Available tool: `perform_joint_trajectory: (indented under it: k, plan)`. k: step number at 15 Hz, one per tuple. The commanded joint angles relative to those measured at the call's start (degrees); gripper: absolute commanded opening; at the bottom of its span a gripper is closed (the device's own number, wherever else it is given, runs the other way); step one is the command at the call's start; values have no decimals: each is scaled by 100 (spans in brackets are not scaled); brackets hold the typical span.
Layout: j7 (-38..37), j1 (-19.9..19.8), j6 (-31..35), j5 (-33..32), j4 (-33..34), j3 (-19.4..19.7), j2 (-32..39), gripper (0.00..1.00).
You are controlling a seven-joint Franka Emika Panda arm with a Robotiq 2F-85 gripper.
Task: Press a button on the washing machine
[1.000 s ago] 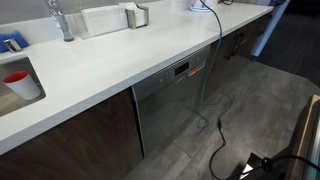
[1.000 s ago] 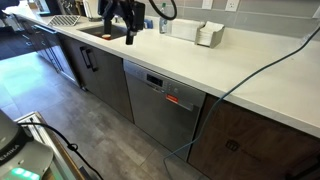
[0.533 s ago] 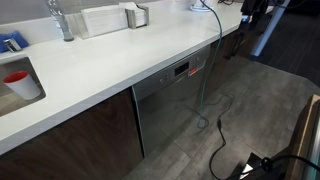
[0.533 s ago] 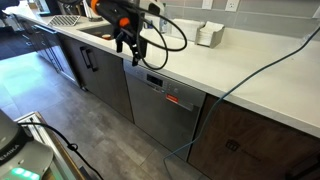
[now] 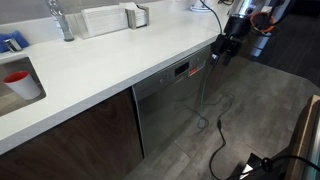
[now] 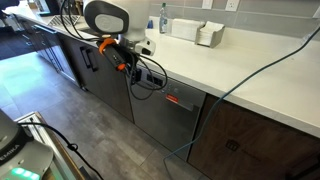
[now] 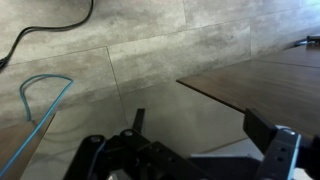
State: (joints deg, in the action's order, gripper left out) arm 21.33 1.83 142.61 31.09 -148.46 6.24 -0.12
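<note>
My gripper is open and pointing down at the floor (image 7: 150,65), so next I close its fingers and turn them to the dishwasher's control strip (image 5: 183,69) before I press a button.
The dishwasher (image 5: 168,108) is a grey brushed-steel front under the white counter, seen in both exterior views (image 6: 160,118). Its narrow dark control strip (image 5: 186,68) along the top has a red label near it. My gripper (image 5: 221,52) hangs below the counter edge, in front of the cabinets beside the machine's upper corner (image 6: 138,74), not touching the strip as far as I can see. In the wrist view the gripper (image 7: 205,132) is open and empty, its two dark fingers wide apart over the grey floor.
The white counter (image 5: 110,62) overhangs the machine. Dark brown cabinet doors (image 6: 95,72) flank it. A blue cable (image 6: 216,104) hangs over the counter edge. A black cable (image 5: 219,142) lies on the floor. A white cup with a red inside (image 5: 18,82) sits in the sink.
The arm has come down from above the counter to in front of the cabinet fronts, and the gripper now sits below the counter edge near the machine's top.
</note>
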Motion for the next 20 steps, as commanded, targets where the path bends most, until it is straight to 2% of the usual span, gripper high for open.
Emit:
perform_joint_trajectory:
  k: [1,13,18,20]
  plan:
    - [42,-156,53,14,19,-196,83,100]
    - [94,-164,82,13,46,-214,134,100]
    - [302,-170,206,914,206,-523,902,100]
    - [574,-234,222,1493,259,-725,1136,100]
